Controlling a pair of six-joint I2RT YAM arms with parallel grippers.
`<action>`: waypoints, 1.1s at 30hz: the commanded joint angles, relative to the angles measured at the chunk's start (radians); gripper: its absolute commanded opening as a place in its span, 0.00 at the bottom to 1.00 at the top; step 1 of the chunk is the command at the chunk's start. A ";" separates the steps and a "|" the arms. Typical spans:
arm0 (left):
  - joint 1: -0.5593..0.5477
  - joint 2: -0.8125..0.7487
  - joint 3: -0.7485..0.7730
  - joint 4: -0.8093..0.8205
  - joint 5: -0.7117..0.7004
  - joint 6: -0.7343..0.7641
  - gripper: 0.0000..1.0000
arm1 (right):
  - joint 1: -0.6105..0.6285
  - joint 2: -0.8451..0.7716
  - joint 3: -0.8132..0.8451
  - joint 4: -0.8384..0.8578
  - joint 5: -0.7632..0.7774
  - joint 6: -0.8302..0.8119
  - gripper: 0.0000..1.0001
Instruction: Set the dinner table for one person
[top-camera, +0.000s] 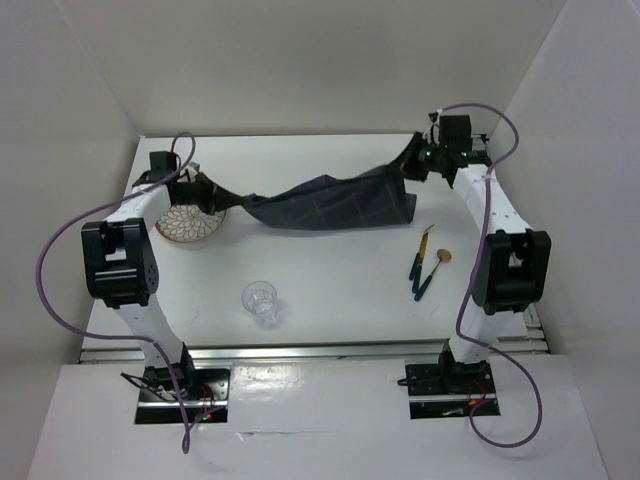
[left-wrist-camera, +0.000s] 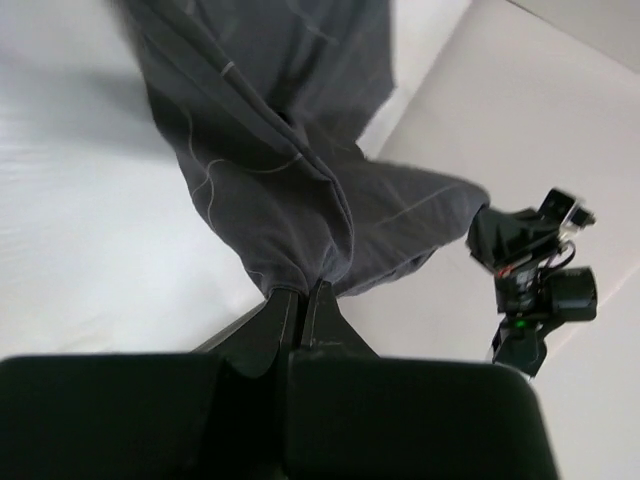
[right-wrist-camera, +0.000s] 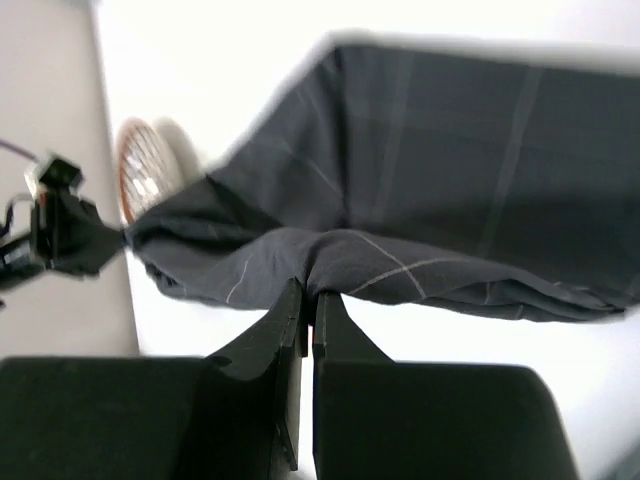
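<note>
I should lay the cloth down, since it narrows into a bunch at my left gripper (top-camera: 257, 205), then open that gripper and pull the cloth's folded end (top-camera: 286, 211) out flat.
A dark grey checked cloth (top-camera: 330, 203) hangs stretched between both grippers above the far half of the white dinner table (top-camera: 340, 290). My left gripper (top-camera: 205, 185) is shut on the cloth's left corner, over a patterned bowl (top-camera: 190, 222). My right gripper (top-camera: 413, 158) is shut on the cloth's right corner near the back wall. In the left wrist view the cloth (left-wrist-camera: 290, 170) bunches at my closed gripper (left-wrist-camera: 303, 290). In the right wrist view the cloth (right-wrist-camera: 430, 200) spreads away from my closed gripper (right-wrist-camera: 309, 292), with the bowl (right-wrist-camera: 140, 170) behind it.
A clear glass (top-camera: 261, 301) stands near the front middle. Green-handled cutlery (top-camera: 425, 265), with a gold spoon head (top-camera: 444, 255), lies at the right by my right arm. White walls enclose three sides, and a metal rail (top-camera: 320, 350) runs along the near edge.
</note>
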 joint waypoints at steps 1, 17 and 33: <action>-0.012 -0.022 0.130 0.050 0.079 -0.032 0.00 | -0.010 0.031 0.198 0.036 0.019 -0.013 0.00; -0.012 -0.183 -0.331 -0.069 -0.010 0.173 0.50 | -0.010 -0.287 -0.562 0.171 -0.076 0.040 0.00; -0.259 -0.076 0.366 -0.463 -0.585 0.415 0.16 | -0.010 -0.307 -0.647 0.071 -0.011 -0.052 0.00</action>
